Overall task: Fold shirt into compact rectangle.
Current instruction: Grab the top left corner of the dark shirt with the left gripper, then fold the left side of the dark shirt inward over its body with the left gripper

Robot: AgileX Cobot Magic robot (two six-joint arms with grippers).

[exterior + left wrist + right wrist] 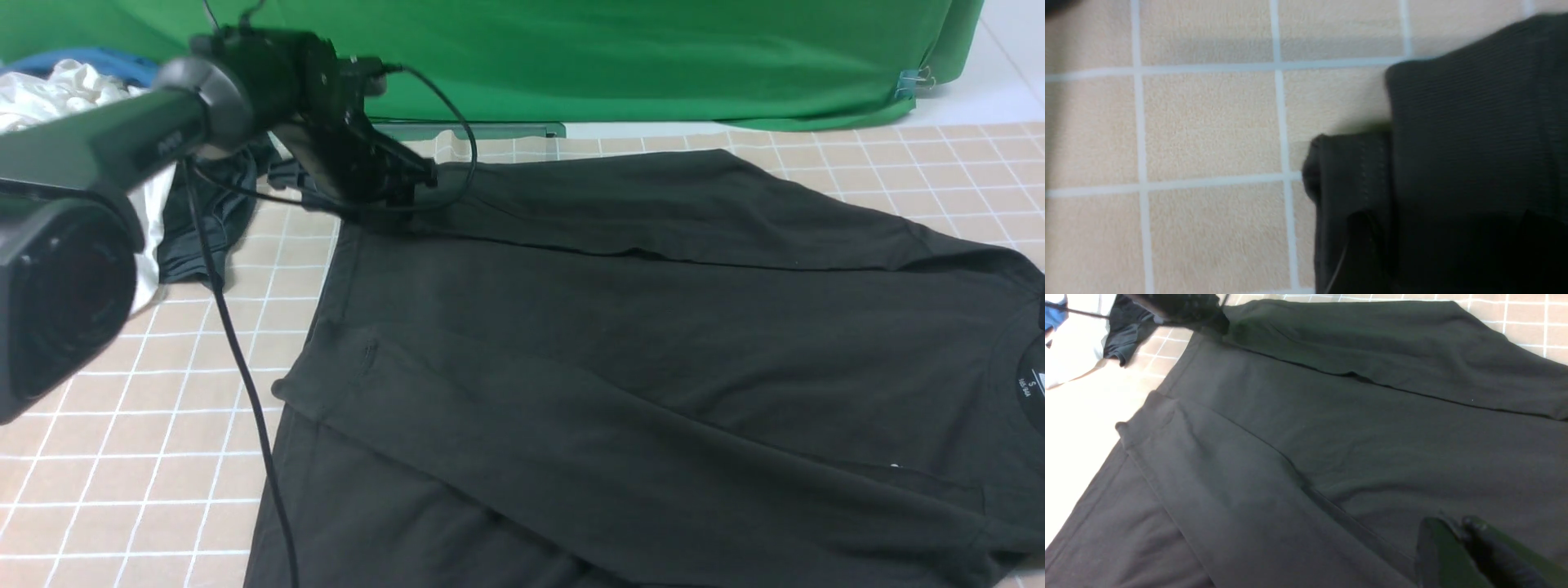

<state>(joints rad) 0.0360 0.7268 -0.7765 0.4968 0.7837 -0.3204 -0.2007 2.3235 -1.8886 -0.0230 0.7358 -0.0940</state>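
The black shirt's layers [607,323] will stay out of line, with the cloth underneath peeking out, when I fold the shirt, because the folded sleeve edge [451,480] runs at a slant over the shirt's body.
The black shirt [620,343] lies spread over the tiled table, both sleeves folded across its body and its neck label [1030,384] at the right edge. My left gripper [412,184] is low over the shirt's far left corner. In the left wrist view its dark fingers [1363,232] stand wide apart, open, with the sleeve cuff [1474,122] and stitched hem [1347,171] lying between them. The right gripper [1453,526] shows only in the right wrist view. It hovers above the shirt [1331,437] with its fingertips nearly closed, holding nothing.
A pile of white [49,90], blue [106,59] and smaller dark grey [200,229] garments sits at the far left. Green cloth [612,57] hangs along the back. The left arm's cable [245,384] trails over the bare tiled surface [122,425].
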